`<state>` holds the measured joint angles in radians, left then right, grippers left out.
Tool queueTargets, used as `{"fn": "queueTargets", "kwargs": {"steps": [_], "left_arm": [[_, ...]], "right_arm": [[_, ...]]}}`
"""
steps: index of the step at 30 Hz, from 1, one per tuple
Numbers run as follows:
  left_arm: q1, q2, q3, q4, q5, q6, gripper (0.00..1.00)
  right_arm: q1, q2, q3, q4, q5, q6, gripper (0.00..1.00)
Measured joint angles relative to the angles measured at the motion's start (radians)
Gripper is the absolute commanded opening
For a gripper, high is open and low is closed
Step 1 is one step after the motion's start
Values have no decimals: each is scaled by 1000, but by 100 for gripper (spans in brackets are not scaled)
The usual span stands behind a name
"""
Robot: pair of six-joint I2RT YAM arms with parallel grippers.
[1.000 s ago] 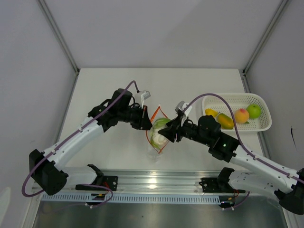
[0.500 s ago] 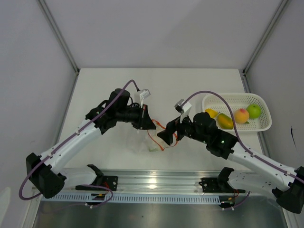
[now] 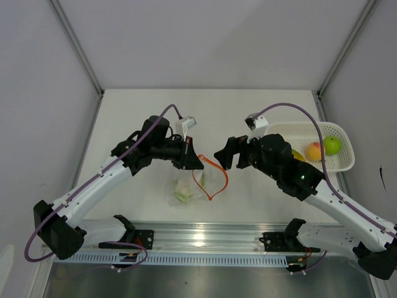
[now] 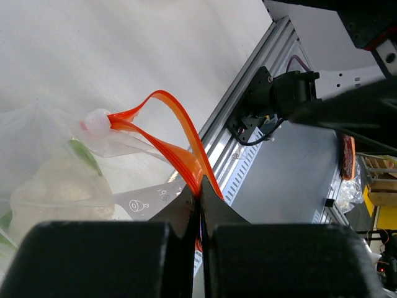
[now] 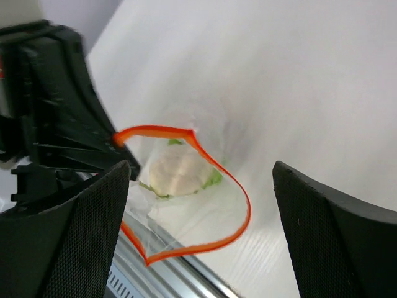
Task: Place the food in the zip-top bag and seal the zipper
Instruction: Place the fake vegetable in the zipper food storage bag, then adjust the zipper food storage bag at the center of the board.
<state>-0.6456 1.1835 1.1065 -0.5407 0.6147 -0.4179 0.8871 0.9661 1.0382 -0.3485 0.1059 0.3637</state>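
The bag's opening [image 3: 209,179] should stay open when the robot's right gripper brings the peach over, because the free side of the orange-red zipper [image 3: 226,180] bows outward unsupported.
The clear zip-top bag [image 3: 193,186] hangs over the table with its mouth held wide. Its orange-red zipper [image 3: 218,182] forms an open loop. My left gripper [image 3: 197,162] is shut on the zipper's edge [image 4: 180,149], pinching the strip between its fingertips. A white-and-green leafy vegetable [image 3: 183,190] lies inside the bag [image 5: 180,171]. My right gripper [image 3: 226,155] stands open and empty, above and to the right of the bag's mouth [image 5: 239,205]. A peach [image 3: 316,150] and a green apple [image 3: 332,144] lie in the basket; a yellow-orange fruit [image 3: 299,153] is partly hidden by my right arm.
The white mesh basket [image 3: 335,127] sits at the right edge of the table. An aluminium rail [image 3: 205,239] runs along the near edge just below the bag. Grey walls close in the back and sides.
My right gripper opened, let the leafy vegetable drop into the bag, and drew back up and to the right. The left gripper barely moved, keeping hold of the zipper.
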Motion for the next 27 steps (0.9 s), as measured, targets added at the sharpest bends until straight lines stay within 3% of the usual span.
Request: {"fn": "queueTargets", "kwargs": {"steps": [6, 16, 19, 20, 22, 23, 27], "left_arm": [[0, 0, 0, 0, 4, 0, 1], [0, 0, 0, 0, 17, 0, 1], [0, 0, 0, 0, 18, 0, 1], [0, 0, 0, 0, 18, 0, 1], [0, 0, 0, 0, 18, 1, 1], [0, 0, 0, -1, 18, 1, 1], [0, -6, -9, 8, 8, -1, 1]], "right_arm": [[-37, 5, -41, -116, 43, 143, 84], [-24, 132, -195, -118, -39, 261, 65], [-5, 175, -195, -91, -53, 266, 46], [2, 186, -195, -82, -55, 267, 26], [11, 204, -195, -72, -62, 267, 4], [15, 212, -194, -69, -63, 272, 0], [35, 223, -166, -87, -50, 267, 0]]}}
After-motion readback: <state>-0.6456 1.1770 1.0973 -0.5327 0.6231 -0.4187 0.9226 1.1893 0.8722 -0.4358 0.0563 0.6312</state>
